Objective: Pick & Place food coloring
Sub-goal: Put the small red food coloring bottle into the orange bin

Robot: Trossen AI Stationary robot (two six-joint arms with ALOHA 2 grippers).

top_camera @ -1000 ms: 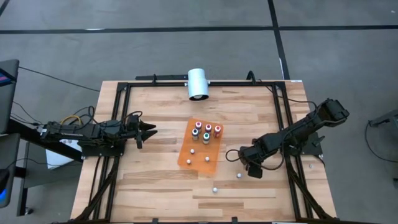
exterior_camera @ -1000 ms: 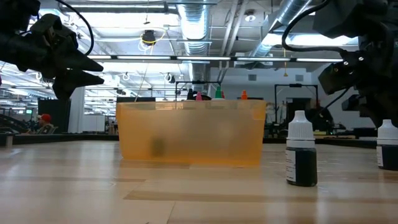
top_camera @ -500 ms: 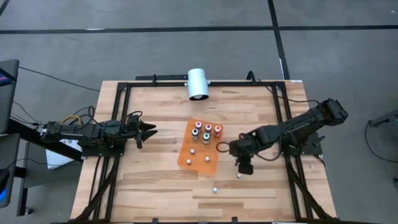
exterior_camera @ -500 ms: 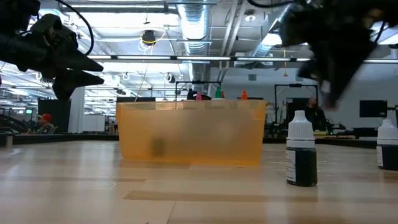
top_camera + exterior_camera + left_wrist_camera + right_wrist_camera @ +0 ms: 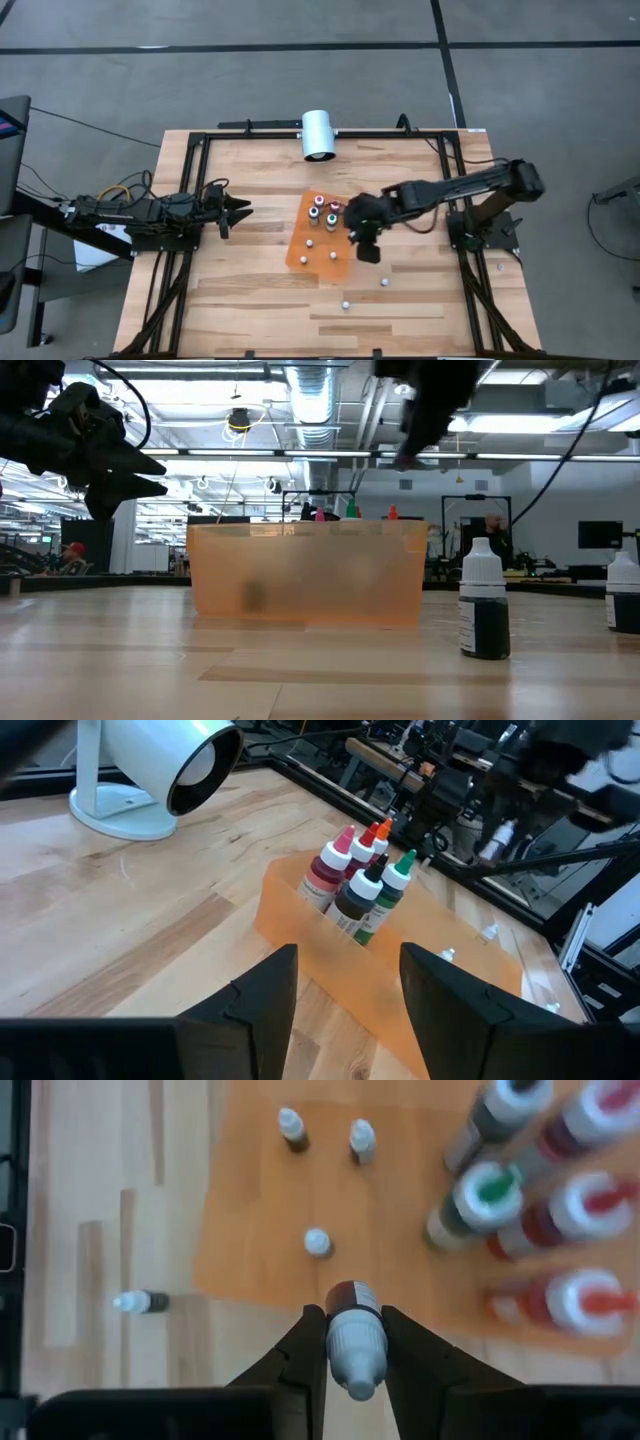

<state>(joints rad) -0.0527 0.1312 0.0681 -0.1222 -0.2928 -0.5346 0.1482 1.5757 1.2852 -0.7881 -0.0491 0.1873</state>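
Note:
The small bottle [image 5: 357,1342] hangs cap up beside the open tray bottom [image 5: 398,1268], so my right gripper should keep going in and down until the bottle's base touches it.
An orange tray [image 5: 300,250] lies mid-table and holds several food coloring bottles [image 5: 322,212], some with coloured tops and three small white-capped ones [image 5: 317,1240]. Two more small bottles [image 5: 383,283] [image 5: 346,304] stand on the bare wood near the front; the low view shows them [image 5: 485,615] upright. My right gripper [image 5: 365,243] hangs above the tray's right edge, shut on one small bottle [image 5: 354,1330]. My left gripper [image 5: 240,210] waits at the table's left side, open and level, aimed at the tray [image 5: 300,915], with nothing between its fingers. My right gripper pinches the small bottle by its white cap [image 5: 340,1342] between the two fingers [image 5: 308,1335]. The fingers slant steeply down from above. The bottle's dark red body [image 5: 350,1294] sticks out below them, cap end up, clear of the tray.
A big white cylinder [image 5: 318,135] on a stand sits at the far edge behind the tray. A black frame rail [image 5: 455,200] borders the table's sides. Bare wood lies to the left and in front of the tray.
My right gripper, staying shut on the bottle, has risen and gone toward the table's left and a little toward its far edge. It went from beside the loose bottles to above the tray's right edge, tilting away from straight down on the way.

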